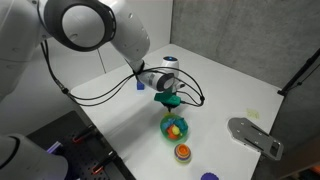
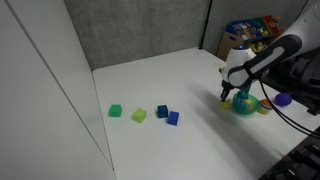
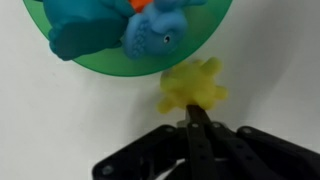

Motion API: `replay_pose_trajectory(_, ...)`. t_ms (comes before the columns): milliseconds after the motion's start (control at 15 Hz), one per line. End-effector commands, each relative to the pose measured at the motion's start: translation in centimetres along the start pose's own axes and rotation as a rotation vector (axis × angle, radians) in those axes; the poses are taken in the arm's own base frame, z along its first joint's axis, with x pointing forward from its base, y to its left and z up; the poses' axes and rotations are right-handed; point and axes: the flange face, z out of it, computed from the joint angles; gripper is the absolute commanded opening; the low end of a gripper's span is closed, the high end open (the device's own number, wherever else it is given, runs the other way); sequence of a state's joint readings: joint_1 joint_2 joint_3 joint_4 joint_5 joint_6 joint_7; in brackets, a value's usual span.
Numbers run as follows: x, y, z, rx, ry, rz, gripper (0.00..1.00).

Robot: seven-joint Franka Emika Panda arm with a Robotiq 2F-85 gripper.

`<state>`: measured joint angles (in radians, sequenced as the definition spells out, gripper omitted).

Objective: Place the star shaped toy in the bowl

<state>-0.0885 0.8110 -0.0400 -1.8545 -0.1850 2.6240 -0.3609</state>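
Observation:
My closed gripper needs to open and grip the toy nearer its middle before lifting it, as it meets only the star shaped toy's near edge.
In the wrist view a yellow star shaped toy sits at the tips of my gripper, whose fingers are closed together on its lower edge. The star is just outside the rim of the green bowl, on the white table side. The bowl holds blue toys and an orange piece. In both exterior views the gripper hangs close above and beside the bowl. The star itself is a small yellow shape there, at the gripper tips beside the bowl.
A small orange cup stands near the bowl, and a grey flat object lies further off. Several small blocks, green, yellow-green and blue, lie mid-table. A purple object sits beyond the bowl.

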Motion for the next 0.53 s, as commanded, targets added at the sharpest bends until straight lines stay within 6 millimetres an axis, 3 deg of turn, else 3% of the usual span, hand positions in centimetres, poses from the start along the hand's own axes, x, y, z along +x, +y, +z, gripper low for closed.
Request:
replay_pose_trajectory(0,0.0,-0.7,-1.1,-0.011,-0.019,-0.013,0.02)
replay_pose_trajectory(200,0.2,-1.4,-1.8,-0.012,-0.025,-0.024,0.05)
replay_pose_trajectory(267,0.2,-1.7,-1.9,-0.013,-0.028,-0.031,0.30)
replay_pose_trajectory(333,0.2,-1.8,-2.1,-0.018,-0.030,-0.039,0.30)
replay_pose_trajectory(467,0.1,-1.9,-2.3,-0.028,-0.037,-0.069,0.41)
